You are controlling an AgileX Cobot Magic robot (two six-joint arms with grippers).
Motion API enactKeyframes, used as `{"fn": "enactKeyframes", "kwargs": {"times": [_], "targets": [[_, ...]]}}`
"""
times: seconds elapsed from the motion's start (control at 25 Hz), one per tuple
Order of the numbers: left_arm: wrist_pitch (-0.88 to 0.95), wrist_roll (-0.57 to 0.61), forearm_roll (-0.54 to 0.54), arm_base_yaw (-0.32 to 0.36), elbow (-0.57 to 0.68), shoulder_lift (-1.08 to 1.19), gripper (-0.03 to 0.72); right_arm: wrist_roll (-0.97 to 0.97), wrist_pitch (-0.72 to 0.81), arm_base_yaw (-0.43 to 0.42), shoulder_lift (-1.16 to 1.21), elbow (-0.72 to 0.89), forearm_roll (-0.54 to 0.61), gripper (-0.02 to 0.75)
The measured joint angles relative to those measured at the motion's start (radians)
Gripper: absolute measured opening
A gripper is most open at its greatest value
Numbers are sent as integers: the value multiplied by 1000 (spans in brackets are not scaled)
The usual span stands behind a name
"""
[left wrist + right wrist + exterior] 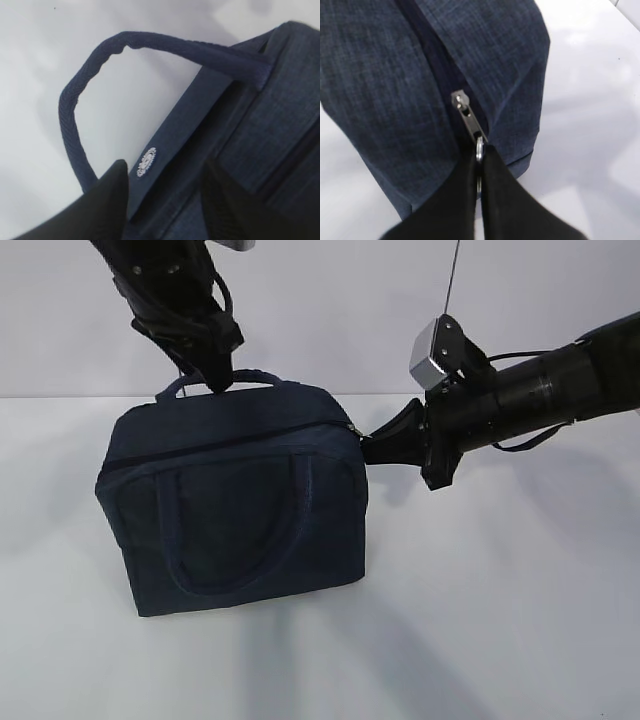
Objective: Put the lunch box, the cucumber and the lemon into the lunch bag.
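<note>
My left gripper should grip fabric nearer the slider, as it is far from the zipper slider at the lunch bag's right end, before my right gripper pulls.
The dark navy lunch bag stands upright on the white table with its top zipper closed. My right gripper is at the bag's right end. In the right wrist view it is shut on the silver ring pull, just below the zipper slider. My left gripper comes down at the bag's rear top edge. There its jaws are open over the fabric band by the rear loop handle. The lunch box, the cucumber and the lemon are out of view.
The white table runs around the bag on all sides, with a pale wall behind. The front loop handle lies flat against the bag's face. A thin cable hangs above the right arm's camera.
</note>
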Motion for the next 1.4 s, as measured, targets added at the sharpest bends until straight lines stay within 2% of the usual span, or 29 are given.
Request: {"fn": "enactKeyframes", "kwargs": {"times": [0.28,0.6,1.0,1.24,1.32,1.4], "targets": [[0,92,-41,0,-15,10,340,0,0,0,0,0,0,-13],[0,116,-123,0,-25,10,340,0,0,0,0,0,-2,-13],[0,218,-127,0,-25,12,340,0,0,0,0,0,-2,-13],[0,227,-127,0,-25,12,331,0,-2,0,0,0,-2,-13],[0,227,-127,0,-25,12,346,-2,-2,0,0,0,-2,-13],[0,227,-127,0,-25,12,405,-2,-4,0,0,0,-2,-13]]}}
